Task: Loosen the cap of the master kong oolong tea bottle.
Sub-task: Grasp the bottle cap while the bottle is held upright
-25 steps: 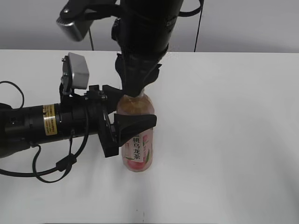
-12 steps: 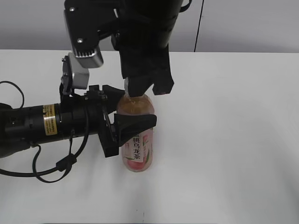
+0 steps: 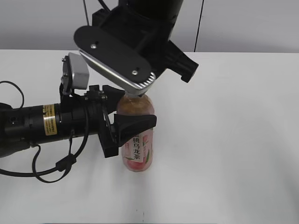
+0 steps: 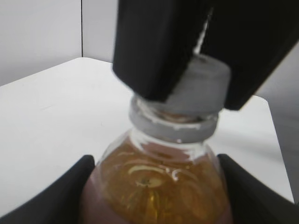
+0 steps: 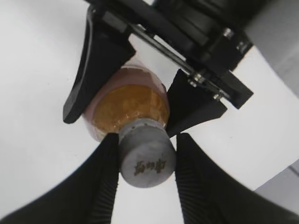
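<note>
The cap is still on the bottle's neck (image 4: 172, 127) with my right gripper twisted far round, so next I open, turn the wrist back and regrip the cap's sides (image 5: 147, 156).
The master kong oolong tea bottle (image 3: 137, 148) stands upright on the white table, pale amber tea showing above its pink-and-white label. My left gripper (image 3: 131, 122) comes in from the left and is shut on the bottle's shoulder; its black fingers (image 4: 70, 189) flank the bottle (image 4: 154, 186). My right gripper (image 3: 135, 96) reaches down from above and is shut on the cap (image 5: 146, 158), its ribbed fingers (image 5: 100, 184) pressed on both sides. The cap (image 4: 198, 84) is hidden behind the right wrist in the exterior view.
The white table (image 3: 233, 140) stretches to the right and front of the bottle. The left arm's black body and cables (image 3: 42, 126) lie across the table's left side. A grey wall stands behind the table.
The right wrist has turned about the bottle's axis, its camera housing swinging round to the front. The bottle and the left arm have stayed in place.
</note>
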### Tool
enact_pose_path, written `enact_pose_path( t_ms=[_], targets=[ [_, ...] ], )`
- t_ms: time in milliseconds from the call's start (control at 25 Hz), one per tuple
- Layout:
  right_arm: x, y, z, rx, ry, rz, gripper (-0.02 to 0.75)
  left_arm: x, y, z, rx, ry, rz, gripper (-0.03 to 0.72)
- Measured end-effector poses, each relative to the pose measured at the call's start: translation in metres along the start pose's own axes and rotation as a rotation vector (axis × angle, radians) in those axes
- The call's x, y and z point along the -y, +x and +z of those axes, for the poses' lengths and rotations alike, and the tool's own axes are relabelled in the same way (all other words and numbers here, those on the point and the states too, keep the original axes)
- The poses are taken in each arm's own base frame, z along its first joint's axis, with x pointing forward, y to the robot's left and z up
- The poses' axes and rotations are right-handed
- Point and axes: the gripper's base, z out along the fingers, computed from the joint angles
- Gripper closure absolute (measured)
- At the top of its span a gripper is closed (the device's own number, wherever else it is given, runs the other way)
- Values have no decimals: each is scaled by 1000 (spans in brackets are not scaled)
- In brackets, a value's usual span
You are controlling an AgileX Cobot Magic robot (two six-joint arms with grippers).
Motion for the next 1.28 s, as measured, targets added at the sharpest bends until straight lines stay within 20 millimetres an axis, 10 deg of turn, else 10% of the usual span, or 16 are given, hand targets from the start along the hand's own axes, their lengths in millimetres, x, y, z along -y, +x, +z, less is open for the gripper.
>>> enact_pose_path(
  t_ms=[320, 720, 1040, 1280],
  targets=[
    [0, 0, 0, -4, -1, -191, 459, 0, 0, 0, -2, 4, 2, 232],
    [0, 2, 0, -24, -3, 151, 428, 0, 0, 0, -2, 5, 3, 233],
    [0, 4, 2, -40, 4, 467, 171, 1, 0, 0, -3, 14, 7, 233],
    [0, 3, 2, -37, 9, 794, 146, 2, 0, 0, -3, 20, 10, 233]
  ],
)
